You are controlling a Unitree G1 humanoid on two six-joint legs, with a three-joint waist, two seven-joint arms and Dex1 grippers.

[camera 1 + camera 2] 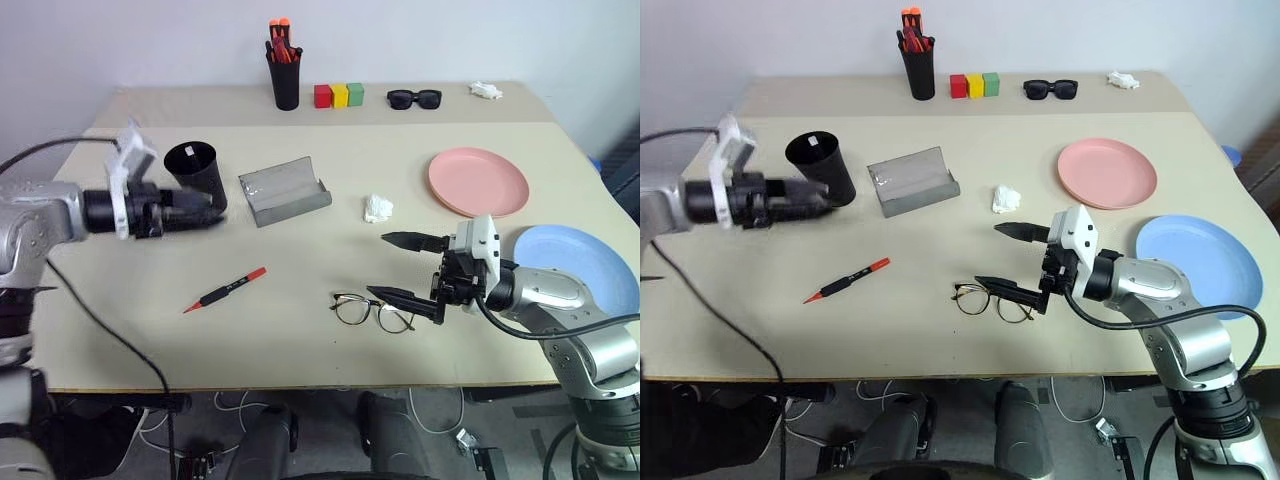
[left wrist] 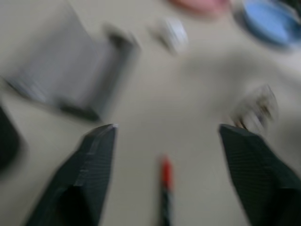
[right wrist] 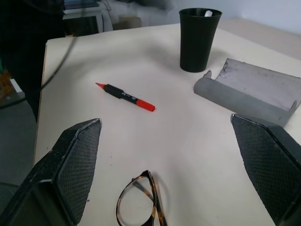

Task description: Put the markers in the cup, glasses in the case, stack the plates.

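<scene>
My gripper will lower the red and black marker [image 1: 225, 290] into the black cup [image 1: 197, 172], and the marker's red end will stick out above the cup's rim because the marker looks longer than the cup is tall.
The black cup [image 1: 193, 170] stands upright at the left of the table, with a small pale tip showing inside its rim. My left gripper [image 1: 215, 210] hovers level beside the cup's lower half, and the left wrist view shows its fingers [image 2: 94, 165] spread wide with nothing between them. A red and black marker [image 1: 225, 291] lies in front of the cup. The grey case [image 1: 283, 190] lies open to the cup's right. The tortoiseshell-framed glasses [image 1: 372, 312] lie near the front edge, just below my open, empty right gripper [image 1: 380, 265]. The pink plate [image 1: 477, 180] and the blue plate [image 1: 580, 265] lie apart at the right.
Along the back stand a black pen pot [image 1: 285, 70] with orange-capped pens, three coloured blocks [image 1: 338, 95], black sunglasses [image 1: 414, 98] and a small white object [image 1: 486, 90]. A crumpled white scrap [image 1: 378, 208] lies between the case and the pink plate.
</scene>
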